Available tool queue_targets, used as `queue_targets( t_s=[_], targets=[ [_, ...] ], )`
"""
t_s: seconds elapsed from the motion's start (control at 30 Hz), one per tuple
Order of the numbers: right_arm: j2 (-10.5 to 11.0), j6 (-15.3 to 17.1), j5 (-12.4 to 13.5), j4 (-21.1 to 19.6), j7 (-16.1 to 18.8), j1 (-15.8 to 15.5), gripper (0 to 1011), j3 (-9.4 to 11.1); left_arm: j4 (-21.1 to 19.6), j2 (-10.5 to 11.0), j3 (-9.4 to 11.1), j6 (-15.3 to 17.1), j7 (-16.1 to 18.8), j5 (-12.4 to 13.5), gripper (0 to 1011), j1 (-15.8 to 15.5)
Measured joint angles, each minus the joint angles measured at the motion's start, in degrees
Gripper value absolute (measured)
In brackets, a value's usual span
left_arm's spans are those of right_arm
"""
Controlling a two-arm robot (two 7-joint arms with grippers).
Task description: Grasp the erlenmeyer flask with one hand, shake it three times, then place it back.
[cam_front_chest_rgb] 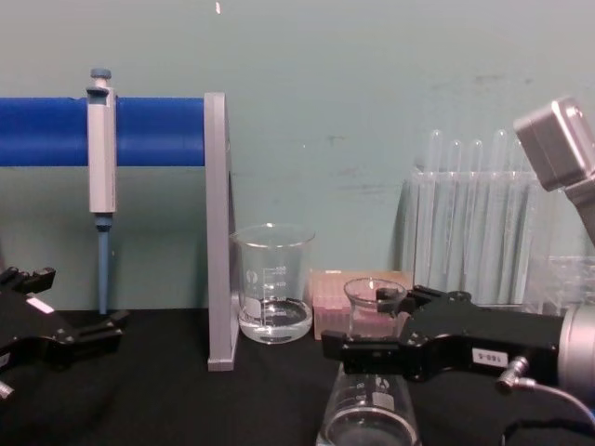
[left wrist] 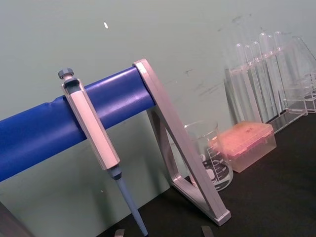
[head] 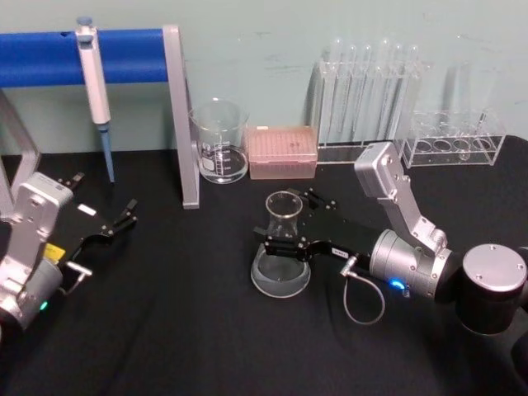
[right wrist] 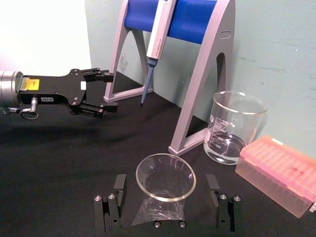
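Note:
The erlenmeyer flask [cam_front_chest_rgb: 371, 392] shows an oval waterline [cam_front_chest_rgb: 371, 426] inside its wide base, so I expect it to hold clear liquid that stays low when I shake it.
The erlenmeyer flask [head: 281, 262] stands upright on the black table, clear glass with a wide base and a flared rim [right wrist: 165, 176]. My right gripper [head: 290, 224] reaches in from the right and is open. One finger sits on each side of the flask's neck, with a small gap on both sides in the right wrist view. From the chest view the flask [cam_front_chest_rgb: 369, 413] sits under the black fingers of the right gripper [cam_front_chest_rgb: 372, 325]. My left gripper [head: 115, 224] rests open at the left of the table, well away from the flask; the right wrist view shows the left gripper [right wrist: 101, 91] too.
A glass beaker [head: 220, 140] and a pink tip box [head: 282, 153] stand just behind the flask. Test tube racks [head: 367, 91] line the back right. A pipette [head: 95, 82] hangs on a blue stand whose grey leg [head: 183, 115] stands left of the beaker.

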Motion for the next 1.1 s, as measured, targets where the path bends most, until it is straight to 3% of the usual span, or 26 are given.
queue_targets(
  t_s=[0.23,0.37,0.7,0.83,1.1],
  targets=[
    [-0.04,0.04,0.08,0.04,-0.03,0.03,953,0.02,0.00,0.00,0.00,0.00,0.00,0.00,1001,0.00],
    [-0.05,0.07,0.11,0.06,-0.02,0.04,860,0.05,0.00,0.00,0.00,0.00,0.00,0.00,1001,0.00],
    [-0.09,0.09,0.15,0.11,-0.03,0.05,509,0.05,0.00,0.00,0.00,0.00,0.00,0.00,1001,0.00],
    [-0.08,0.10,0.18,0.11,-0.02,0.05,451,0.05,0.00,0.00,0.00,0.00,0.00,0.00,1001,0.00],
    [-0.08,0.10,0.20,0.11,-0.02,0.05,451,0.05,0.00,0.00,0.00,0.00,0.00,0.00,1001,0.00]
  ],
)
